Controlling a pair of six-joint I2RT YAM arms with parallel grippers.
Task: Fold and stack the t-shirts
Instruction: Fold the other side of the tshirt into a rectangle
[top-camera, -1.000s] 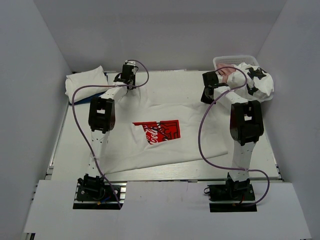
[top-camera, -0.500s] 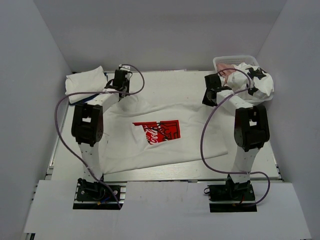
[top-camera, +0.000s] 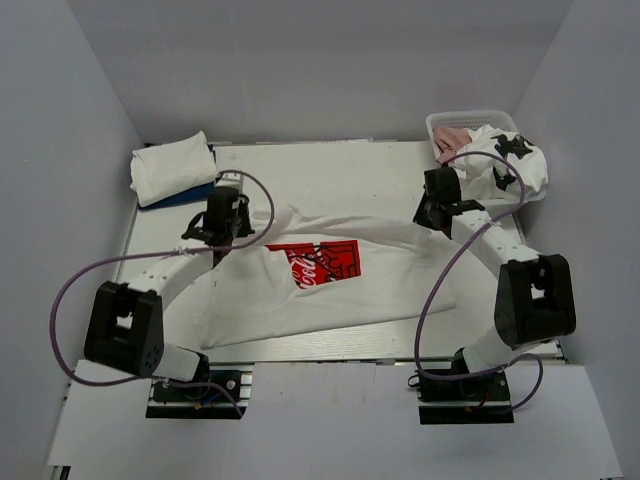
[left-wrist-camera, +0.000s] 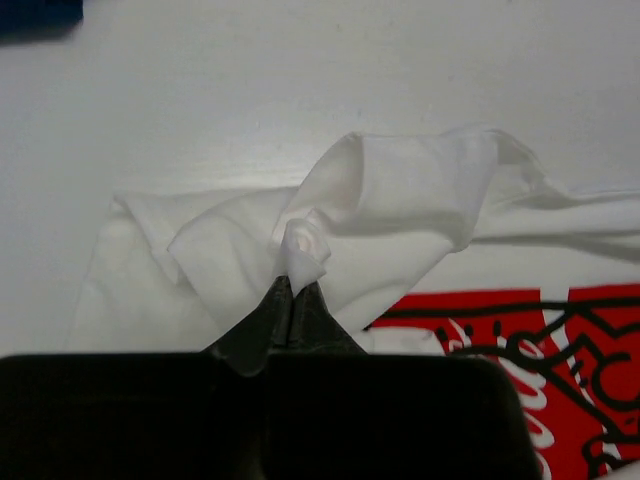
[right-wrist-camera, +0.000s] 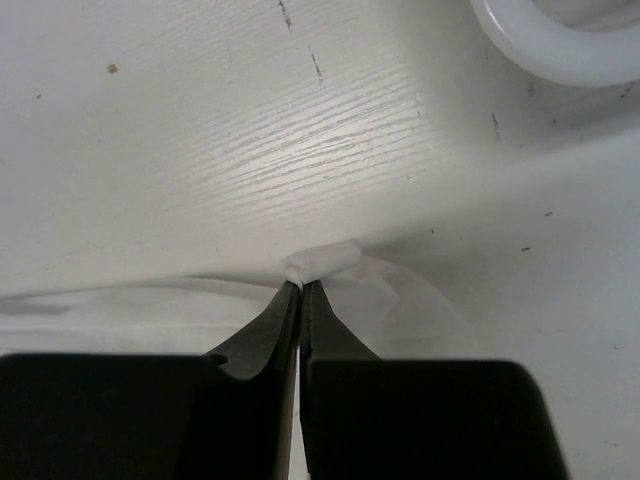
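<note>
My left gripper should carry on pulling its corner of the t-shirt nearer and let go over the near cloth (top-camera: 240, 308), as that cloth lies flat and both grippers are pinching the t-shirt's far edge (top-camera: 330, 224).
A white t-shirt with a red chest print (top-camera: 325, 264) lies across the table's middle. Its far edge is lifted and drawn toward the print. My left gripper (top-camera: 224, 226) is shut on the far left corner of that edge; in the left wrist view a bunched white fold (left-wrist-camera: 305, 245) sticks out past the closed tips (left-wrist-camera: 295, 287), with the red print (left-wrist-camera: 560, 350) just beyond. My right gripper (top-camera: 436, 214) is shut on the far right corner, where a small roll of white cloth (right-wrist-camera: 322, 261) shows at its tips (right-wrist-camera: 302, 287).
A folded white tee on a blue one (top-camera: 170, 168) sits at the back left corner. At the back right, a white basket (top-camera: 465, 119) holds a pink tee (top-camera: 455, 138), and a white tee with black patches (top-camera: 512, 165) hangs over its edge. The basket rim (right-wrist-camera: 560, 50) is close to the right gripper.
The left gripper closed on the shirt's far left corner. Both arms then drew back toward the near side, pulling the shirt's far edge over toward the red print.
</note>
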